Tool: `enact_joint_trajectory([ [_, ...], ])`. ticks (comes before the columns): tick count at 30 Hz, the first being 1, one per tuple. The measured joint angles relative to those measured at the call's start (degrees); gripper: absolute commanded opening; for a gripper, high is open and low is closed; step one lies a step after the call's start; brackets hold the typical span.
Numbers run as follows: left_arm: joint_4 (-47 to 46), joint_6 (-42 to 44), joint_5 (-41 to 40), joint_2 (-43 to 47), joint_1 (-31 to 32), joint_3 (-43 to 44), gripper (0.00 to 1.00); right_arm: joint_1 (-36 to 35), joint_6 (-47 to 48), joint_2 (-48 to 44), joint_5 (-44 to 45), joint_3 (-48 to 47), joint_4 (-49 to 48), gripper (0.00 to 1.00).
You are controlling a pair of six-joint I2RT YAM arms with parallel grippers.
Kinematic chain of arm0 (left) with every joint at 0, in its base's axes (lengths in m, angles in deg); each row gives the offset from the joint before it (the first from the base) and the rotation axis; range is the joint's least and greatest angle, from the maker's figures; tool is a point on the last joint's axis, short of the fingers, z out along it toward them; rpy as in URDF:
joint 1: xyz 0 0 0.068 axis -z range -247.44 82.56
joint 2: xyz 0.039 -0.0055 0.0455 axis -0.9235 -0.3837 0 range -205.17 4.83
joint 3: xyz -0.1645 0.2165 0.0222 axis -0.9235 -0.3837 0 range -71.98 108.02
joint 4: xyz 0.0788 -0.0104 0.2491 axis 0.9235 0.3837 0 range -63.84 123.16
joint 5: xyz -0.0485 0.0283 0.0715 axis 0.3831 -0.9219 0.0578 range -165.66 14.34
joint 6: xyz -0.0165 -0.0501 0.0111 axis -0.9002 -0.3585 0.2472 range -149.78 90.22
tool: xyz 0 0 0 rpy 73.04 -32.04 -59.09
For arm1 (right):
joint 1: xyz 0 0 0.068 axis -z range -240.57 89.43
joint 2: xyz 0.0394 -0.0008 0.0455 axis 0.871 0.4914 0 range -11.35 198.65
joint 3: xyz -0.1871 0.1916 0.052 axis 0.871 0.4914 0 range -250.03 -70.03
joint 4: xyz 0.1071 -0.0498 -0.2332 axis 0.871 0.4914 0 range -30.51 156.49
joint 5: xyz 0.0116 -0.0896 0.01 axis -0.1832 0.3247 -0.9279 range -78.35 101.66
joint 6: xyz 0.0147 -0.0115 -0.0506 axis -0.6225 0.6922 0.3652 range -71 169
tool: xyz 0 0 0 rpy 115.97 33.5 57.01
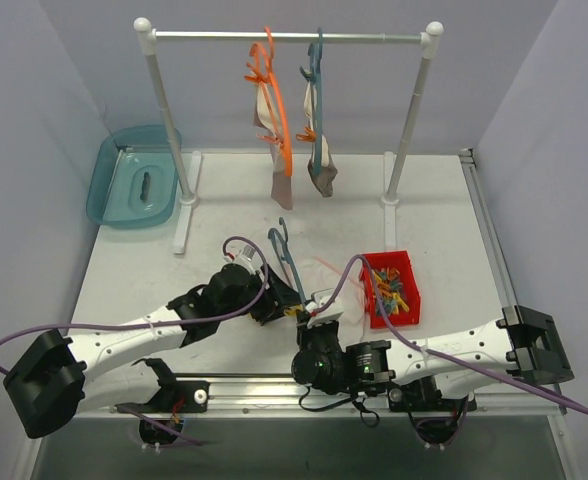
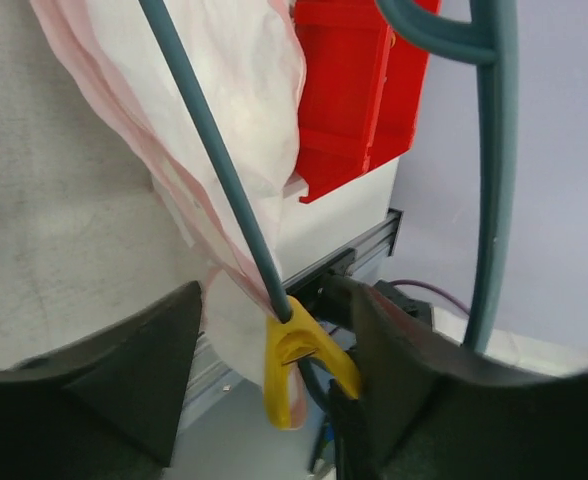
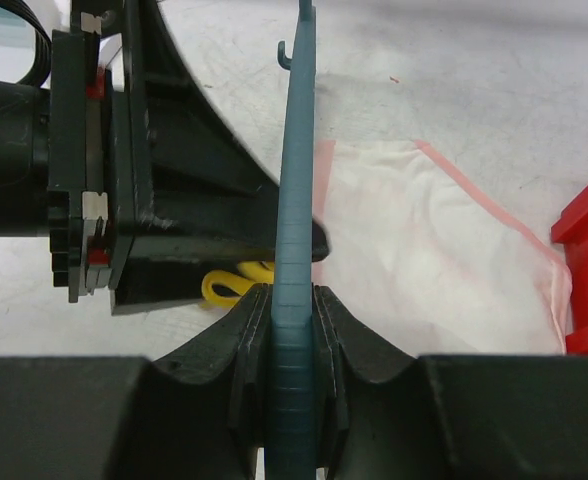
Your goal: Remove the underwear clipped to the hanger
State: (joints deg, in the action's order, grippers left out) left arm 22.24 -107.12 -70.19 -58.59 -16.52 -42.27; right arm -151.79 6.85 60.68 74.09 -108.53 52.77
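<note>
My left gripper's finger is against one handle (image 2: 340,374) of the yellow clip, which sits crooked. My left gripper should therefore open wider, realign and squeeze both handles (image 2: 296,346) together.
A white underwear with pink trim (image 1: 336,280) lies on the table, clipped to a teal hanger (image 1: 284,255) by a yellow clip (image 2: 289,360). My right gripper (image 1: 314,315) is shut on the hanger's bar (image 3: 294,200), with the underwear (image 3: 424,250) to its right. My left gripper (image 2: 274,370) is open around the yellow clip; its right finger (image 2: 424,380) touches the clip's handle and the left finger (image 2: 84,380) stands apart. A dusty pink underwear (image 1: 282,185) hangs from an orange hanger (image 1: 279,110) and a taupe one (image 1: 322,178) from a second teal hanger (image 1: 316,90) on the rack.
The white clothes rack (image 1: 289,37) stands at the back of the table. A teal basin (image 1: 134,178) sits at the back left. A red bin (image 1: 394,290) with several coloured clips stands just right of the grippers and shows in the left wrist view (image 2: 359,90).
</note>
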Motion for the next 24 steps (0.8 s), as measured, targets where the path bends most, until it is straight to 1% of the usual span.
enact_joint_trajectory([
  [4,-1.0,0.1,0.5,-0.2,0.0,0.2,0.31,0.0,0.3,0.0,-0.1,0.0,0.0,0.00],
  [6,-1.0,0.4,0.5,-0.2,0.0,0.3,0.25,0.0,0.3,0.0,0.0,0.0,0.0,0.00],
  [7,-1.0,0.5,0.5,-0.2,0.0,0.3,0.18,0.0,0.3,0.0,0.0,0.0,0.0,0.00],
  [8,-1.0,0.5,0.5,-0.1,0.0,0.3,0.15,0.0,0.3,0.0,-0.1,0.0,0.1,0.00],
  [9,-1.1,0.4,0.5,0.0,0.0,0.3,0.07,0.0,0.3,0.0,-0.1,0.0,0.4,0.00],
  [10,-1.1,0.5,0.5,0.3,0.0,0.3,0.03,0.0,0.3,0.0,-0.1,0.0,0.3,0.00],
  [15,1.0,1.1,-0.5,2.5,0.0,0.3,0.03,0.0,0.0,0.0,-0.2,0.0,0.0,0.00],
  [22,7.8,2.8,-2.1,11.1,-2.3,-0.1,0.02,0.0,-2.2,-0.6,-0.5,0.0,-3.3,0.00],
  [23,8.5,3.0,-1.9,11.8,-2.6,-0.1,0.03,0.0,-2.6,-0.8,-0.6,0.0,-3.7,0.00],
  [24,8.9,3.1,-1.7,12.4,-3.0,-0.1,0.08,0.0,-2.8,-0.9,-0.8,0.0,-4.0,0.00],
])
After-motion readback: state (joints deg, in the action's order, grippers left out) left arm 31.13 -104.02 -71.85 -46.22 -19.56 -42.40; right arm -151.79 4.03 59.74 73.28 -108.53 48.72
